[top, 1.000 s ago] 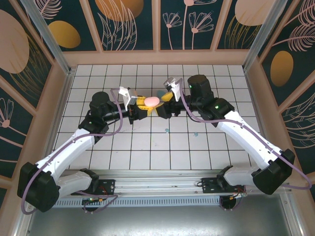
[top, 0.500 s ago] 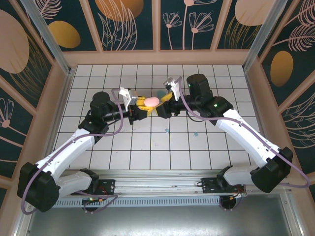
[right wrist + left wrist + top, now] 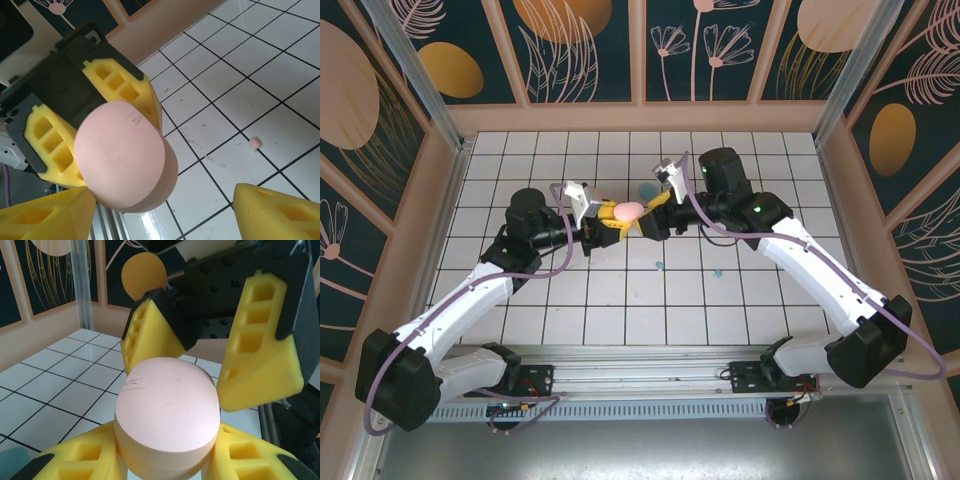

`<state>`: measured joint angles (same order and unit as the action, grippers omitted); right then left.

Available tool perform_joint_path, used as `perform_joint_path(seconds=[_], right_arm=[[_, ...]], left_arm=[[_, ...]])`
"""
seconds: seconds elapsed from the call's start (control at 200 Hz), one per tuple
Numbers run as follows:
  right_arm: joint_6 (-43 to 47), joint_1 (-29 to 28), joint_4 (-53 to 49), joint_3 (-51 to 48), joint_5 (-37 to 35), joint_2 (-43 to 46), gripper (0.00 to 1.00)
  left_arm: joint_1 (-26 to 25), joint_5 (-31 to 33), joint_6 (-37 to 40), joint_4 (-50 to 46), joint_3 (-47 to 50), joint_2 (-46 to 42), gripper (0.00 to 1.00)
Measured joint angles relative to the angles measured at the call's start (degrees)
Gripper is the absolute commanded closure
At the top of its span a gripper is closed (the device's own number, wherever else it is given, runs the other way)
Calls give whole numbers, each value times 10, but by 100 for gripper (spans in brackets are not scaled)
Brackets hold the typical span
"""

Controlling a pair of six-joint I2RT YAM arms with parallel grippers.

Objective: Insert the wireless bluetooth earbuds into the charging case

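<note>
My right gripper should pry the lid [image 3: 629,211] open with one finger before it takes an earbud, because the lid is still closed on the charging case in my left gripper.
The pink oval charging case [image 3: 627,209] is lifted above the tiles, lid closed, with my left gripper [image 3: 617,218] shut on its lower part. In the left wrist view the case [image 3: 167,410] sits between my yellow pads [image 3: 75,460]. My right gripper [image 3: 648,214] faces it from the right, open, its fingers spread either side of the case's end. In the right wrist view the case [image 3: 122,155] lies close to my left-hand finger [image 3: 45,215], far from the other. One pink earbud [image 3: 255,143] lies on a tile. Two teal earbuds [image 3: 660,266] [image 3: 718,272] lie on the floor nearer the arms.
A teal-blue object [image 3: 646,190] lies on the tiles just behind the two grippers. Wooden walls [image 3: 640,118] with patterned panels enclose the tiled floor on three sides. A metal rail [image 3: 640,362] runs along the near edge.
Both grippers have shifted very slightly where they meet, and the right arm's elbow has drawn in a little. The left gripper's hold on the case is unchanged.
</note>
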<state>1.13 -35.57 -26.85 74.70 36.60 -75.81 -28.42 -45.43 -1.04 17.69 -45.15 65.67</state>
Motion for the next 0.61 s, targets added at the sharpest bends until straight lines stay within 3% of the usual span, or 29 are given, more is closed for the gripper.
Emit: perform_joint_path(seconds=[0.265, 0.605], right_arm=[[0, 26, 0, 9, -1, 0, 27], [33, 16, 13, -15, 23, 12, 26]], left_arm=[[-4, -13, 5, -15, 1, 8, 83], [-4, -22, 4, -17, 1, 8, 83]])
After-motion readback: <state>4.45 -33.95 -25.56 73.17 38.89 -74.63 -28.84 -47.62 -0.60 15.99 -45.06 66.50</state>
